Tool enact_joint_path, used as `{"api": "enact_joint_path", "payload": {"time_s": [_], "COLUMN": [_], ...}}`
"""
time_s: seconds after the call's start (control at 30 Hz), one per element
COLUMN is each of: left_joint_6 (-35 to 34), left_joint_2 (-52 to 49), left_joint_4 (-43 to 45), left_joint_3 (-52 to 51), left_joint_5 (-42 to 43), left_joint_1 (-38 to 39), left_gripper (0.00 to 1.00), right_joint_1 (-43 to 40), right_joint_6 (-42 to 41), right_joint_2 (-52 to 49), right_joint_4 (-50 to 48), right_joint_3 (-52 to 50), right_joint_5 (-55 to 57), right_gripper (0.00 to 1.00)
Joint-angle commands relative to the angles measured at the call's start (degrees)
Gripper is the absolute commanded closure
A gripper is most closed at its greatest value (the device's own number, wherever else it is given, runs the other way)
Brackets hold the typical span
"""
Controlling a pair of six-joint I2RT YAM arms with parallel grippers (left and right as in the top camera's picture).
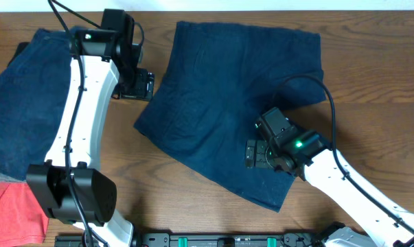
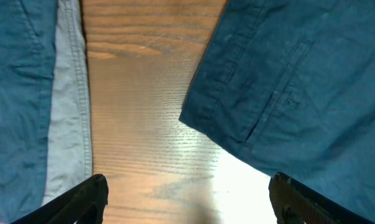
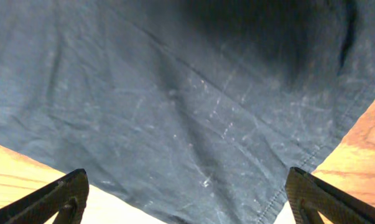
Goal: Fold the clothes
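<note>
Open wood (image 1: 122, 137) lies between the navy shorts' corner (image 1: 139, 127) and the dark blue cloth with the grey edge, so I should keep lowering my left gripper to that corner and close on it.
The dark navy shorts (image 1: 227, 96) lie spread flat across the middle of the wooden table. My left gripper (image 1: 141, 86) is open and empty, hovering over bare wood just off the shorts' left edge. In the left wrist view its fingers (image 2: 187, 199) frame the wood, with a corner of the navy shorts (image 2: 299, 93) to the right. My right gripper (image 1: 256, 154) is open and empty above the shorts' lower part. In the right wrist view the navy cloth (image 3: 175, 106) fills the frame between the open fingers (image 3: 187, 199), with a stitched hem at lower right.
Dark blue cloth with a grey layer at its edge lies at the far left and also shows in the left wrist view (image 2: 25, 93). A coral-red garment (image 1: 11, 209) sits at the bottom left corner. Bare wood (image 1: 371, 103) lies to the right of the navy shorts.
</note>
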State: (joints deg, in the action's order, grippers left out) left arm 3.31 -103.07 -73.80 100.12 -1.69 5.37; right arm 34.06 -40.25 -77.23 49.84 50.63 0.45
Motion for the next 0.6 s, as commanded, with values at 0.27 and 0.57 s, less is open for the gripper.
{"api": "enact_joint_path", "payload": {"time_s": [0.27, 0.57], "left_joint_6": [1.86, 2.27], "left_joint_2": [-0.72, -0.72], "left_joint_4": [8.46, 13.51], "left_joint_3": [-8.57, -14.62], "left_joint_5": [0.13, 0.28], "left_joint_1": [-0.2, -0.2], "left_gripper": [0.16, 0.16], "right_joint_1": [0.87, 6.88], "right_joint_6": [-1.11, -7.87], "right_joint_2": [-2.34, -7.32], "right_joint_4": [-2.56, -1.75], "right_joint_3": [-4.61, -7.15], "right_joint_5": [0.0, -6.78], "right_gripper": [0.01, 0.04]}}
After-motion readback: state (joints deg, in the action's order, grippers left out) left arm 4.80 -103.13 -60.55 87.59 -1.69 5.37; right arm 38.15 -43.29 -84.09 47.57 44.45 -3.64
